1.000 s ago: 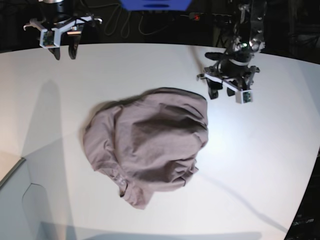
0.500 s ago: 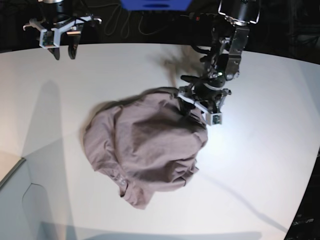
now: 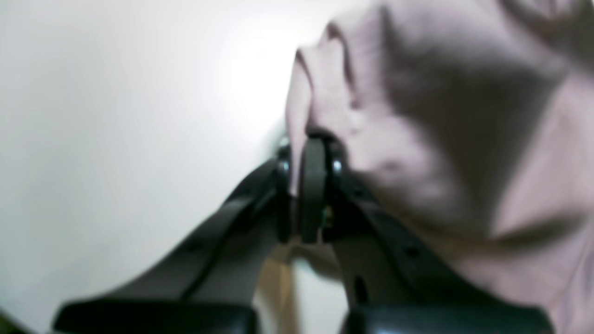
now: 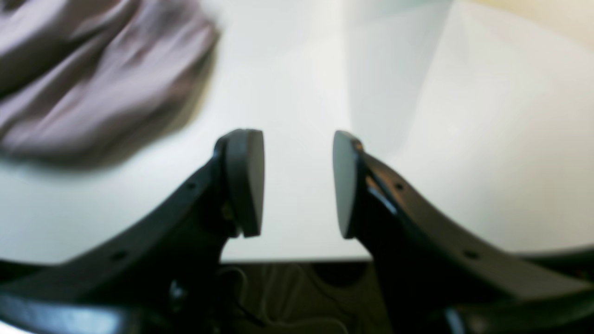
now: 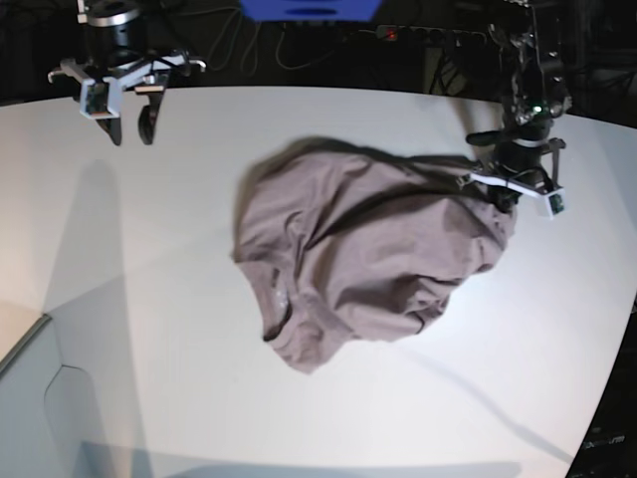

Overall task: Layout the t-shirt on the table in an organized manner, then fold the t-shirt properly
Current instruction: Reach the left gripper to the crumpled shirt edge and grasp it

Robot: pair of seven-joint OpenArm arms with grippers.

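Deep folds (image 5: pixel 301 261) bunch up the t-shirt's far side (image 5: pixel 383 304). I expect that side to drag along still crumpled when I lift and pull the t-shirt's near edge.
The mauve-brown t-shirt (image 5: pixel 368 259) lies crumpled on the white table (image 5: pixel 149 299), stretched toward the right. My left gripper (image 5: pixel 501 199), on the right of the base view, is shut on the shirt's right edge. The left wrist view shows its tips (image 3: pixel 306 185) pinched on a fold of the shirt (image 3: pixel 441 139). My right gripper (image 5: pixel 129 127) hangs open and empty over the table's far left corner. In the right wrist view its tips (image 4: pixel 297 183) stand apart above bare table, with the shirt (image 4: pixel 93 79) at the upper left.
Dark cables and a blue object (image 5: pixel 309 8) lie beyond the table's far edge. A grey panel (image 5: pixel 40 408) sits at the table's near left corner. Bare white tabletop surrounds the shirt on all sides.
My left gripper closed on the shirt's right edge and pulled it to the right and back. The whole shirt slid right and stretched out. The right arm stayed in place.
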